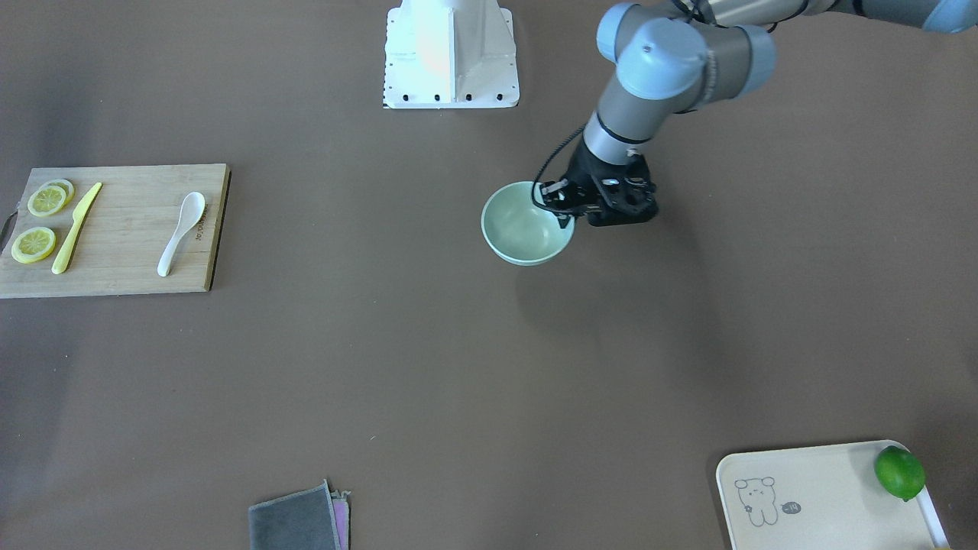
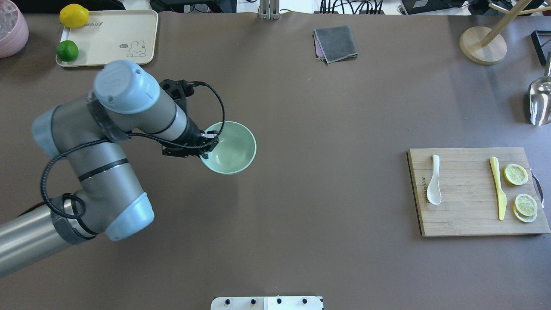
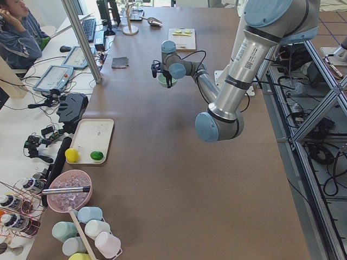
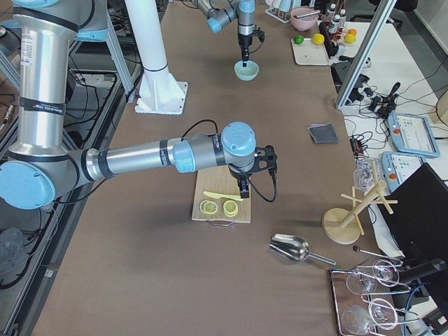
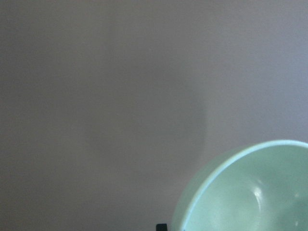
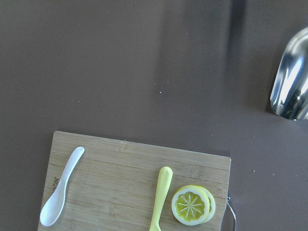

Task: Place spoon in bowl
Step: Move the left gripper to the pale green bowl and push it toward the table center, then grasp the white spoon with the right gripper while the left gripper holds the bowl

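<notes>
The white spoon (image 1: pixel 183 229) is on the cutting board, far from the robot's left gripper at the bowl's rim, so next the right gripper grasps the spoon by its handle (image 1: pixel 168 257).
The white spoon (image 1: pixel 181 233) lies on a wooden cutting board (image 1: pixel 122 267), scoop toward the robot; it also shows in the overhead view (image 2: pixel 434 181) and the right wrist view (image 6: pixel 62 192). The mint-green bowl (image 1: pixel 523 229) is held up above the table (image 2: pixel 232 150), empty. My left gripper (image 1: pixel 561 202) is shut on the bowl's rim on its robot-left side (image 2: pixel 209 140). The left wrist view shows part of the bowl (image 5: pixel 250 192). My right gripper (image 4: pixel 243 189) hovers above the cutting board, seen only in the exterior right view; I cannot tell whether it is open or shut.
A yellow knife (image 2: pixel 498 187) and lemon slices (image 2: pixel 515 174) lie on the board beside the spoon. A cream tray (image 2: pixel 107 38) with a lime and a lemon, a grey cloth (image 2: pixel 335 43), a wooden stand (image 2: pixel 482 45) and a metal scoop (image 2: pixel 540 101) line the far edge.
</notes>
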